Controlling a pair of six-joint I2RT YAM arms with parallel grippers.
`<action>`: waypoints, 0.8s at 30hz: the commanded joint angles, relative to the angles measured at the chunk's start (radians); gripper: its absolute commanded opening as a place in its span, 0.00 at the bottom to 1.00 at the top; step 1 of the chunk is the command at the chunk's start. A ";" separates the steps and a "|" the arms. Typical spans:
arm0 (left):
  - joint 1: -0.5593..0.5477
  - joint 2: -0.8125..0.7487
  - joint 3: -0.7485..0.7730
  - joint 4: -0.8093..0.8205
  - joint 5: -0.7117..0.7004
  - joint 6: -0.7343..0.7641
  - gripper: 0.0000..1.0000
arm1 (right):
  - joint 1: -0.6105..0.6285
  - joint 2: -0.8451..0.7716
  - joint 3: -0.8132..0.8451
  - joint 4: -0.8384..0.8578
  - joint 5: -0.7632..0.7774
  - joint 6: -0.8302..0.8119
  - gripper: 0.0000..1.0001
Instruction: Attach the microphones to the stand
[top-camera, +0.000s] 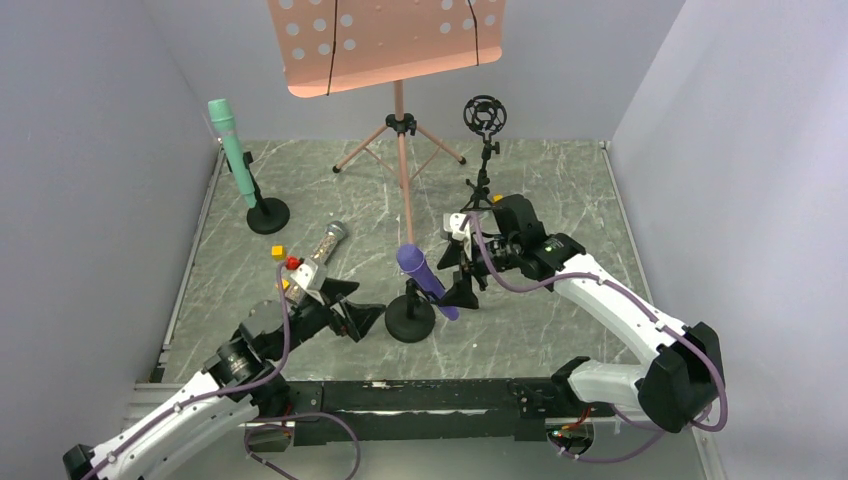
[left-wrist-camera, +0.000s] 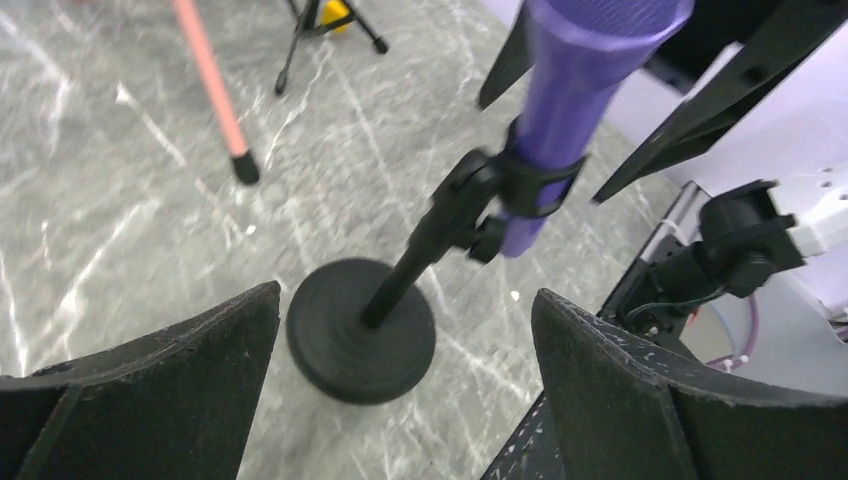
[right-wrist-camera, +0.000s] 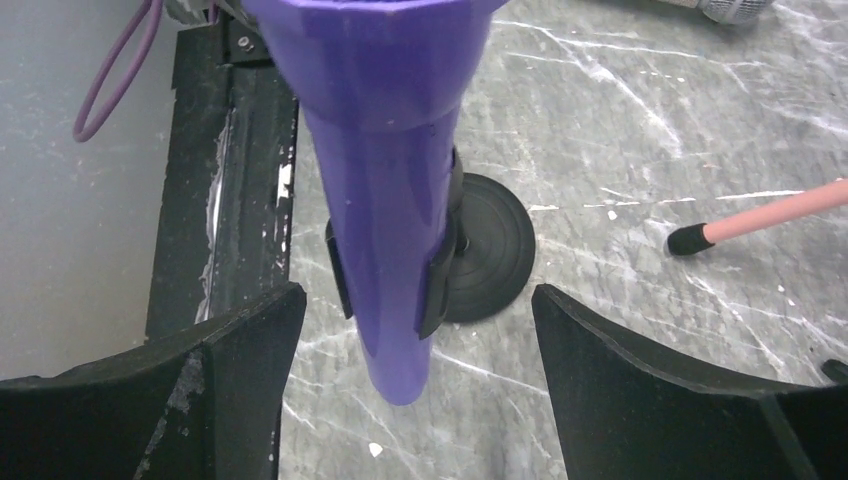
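Next, my right gripper carries the purple microphone's stand (top-camera: 409, 322) to the back corner (top-camera: 577, 207) past the shock mount first, because the stand takes up the working space by both grippers.
The purple microphone (top-camera: 425, 278) sits tilted in the clip of a black round-base stand (top-camera: 410, 322). My left gripper (top-camera: 358, 308) is open just left of that base, holding nothing. In the left wrist view the stand base (left-wrist-camera: 360, 330) and the purple microphone (left-wrist-camera: 570, 100) lie ahead of the left gripper (left-wrist-camera: 407, 300). My right gripper (right-wrist-camera: 418, 295) is open around the lower end of the purple microphone (right-wrist-camera: 385, 200), with a gap on both sides. The mint green microphone (top-camera: 232, 150) stands in its stand at the back left. The silver microphone (top-camera: 322, 255) lies on the table.
A pink music stand (top-camera: 400, 150) rises at the back centre, one foot (right-wrist-camera: 690, 240) near the purple microphone's stand. A black shock mount (top-camera: 485, 115) stands on a small tripod at back right. Small yellow blocks (top-camera: 285, 257) lie by the silver microphone. A black rail (top-camera: 400, 400) borders the near edge.
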 joint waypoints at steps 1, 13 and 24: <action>0.000 -0.160 -0.092 -0.050 -0.125 -0.147 0.99 | 0.013 0.002 0.040 0.092 0.059 0.093 0.90; 0.000 -0.315 -0.104 -0.205 -0.184 -0.177 0.99 | 0.065 0.045 0.027 0.149 0.024 0.166 0.89; 0.000 -0.241 -0.088 -0.173 -0.178 -0.178 0.99 | 0.088 0.052 0.013 0.166 0.038 0.177 0.73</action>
